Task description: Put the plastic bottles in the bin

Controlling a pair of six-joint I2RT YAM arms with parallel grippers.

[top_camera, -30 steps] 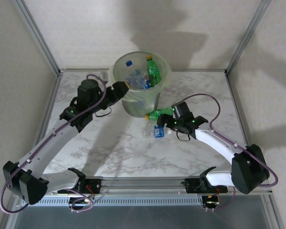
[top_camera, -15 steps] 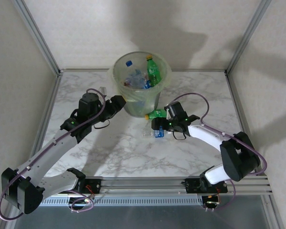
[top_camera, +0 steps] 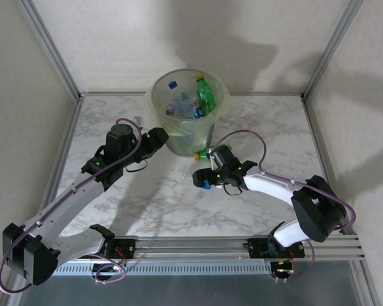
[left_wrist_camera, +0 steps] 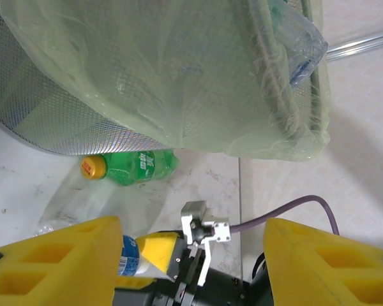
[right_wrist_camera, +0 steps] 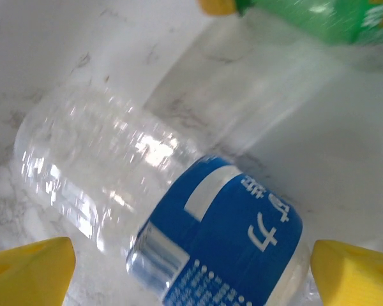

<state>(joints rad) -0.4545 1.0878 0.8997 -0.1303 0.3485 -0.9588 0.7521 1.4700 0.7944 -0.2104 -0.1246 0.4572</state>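
Note:
The clear bottle (right_wrist_camera: pixel 153 197) is lying away from the robot's open left gripper, so the right gripper should take hold of the blue label (right_wrist_camera: pixel 223 239), lift the bottle and pass its clear end over.
The bin (top_camera: pixel 161 95) stands at the back of the table, pale green with a liner, and holds several plastic bottles (top_camera: pixel 205 97). A green bottle with a yellow cap (top_camera: pixel 205 152) (left_wrist_camera: pixel 135 167) lies at the bin's foot. Just in front of it lies a clear bottle with a blue label (top_camera: pixel 206 183) (right_wrist_camera: pixel 223 248). My right gripper (top_camera: pixel 202 178) (right_wrist_camera: pixel 191 274) is open and straddles this clear bottle, one yellow fingertip (right_wrist_camera: pixel 29 268) on each side. My left gripper (top_camera: pixel 158 136) (left_wrist_camera: pixel 191 261) is open and empty beside the bin's left wall.
The bin's liner (left_wrist_camera: pixel 179 76) hangs over a metal mesh wall (left_wrist_camera: pixel 45 108). Metal frame posts (top_camera: pixel 51 48) rise at the table's back corners. The right arm's purple cable (top_camera: pixel 242 135) loops up near the bin.
My right gripper has moved left, from beside the green bottle to over the clear blue-label bottle. My left gripper has dropped back from the bin's rim to its lower left side.

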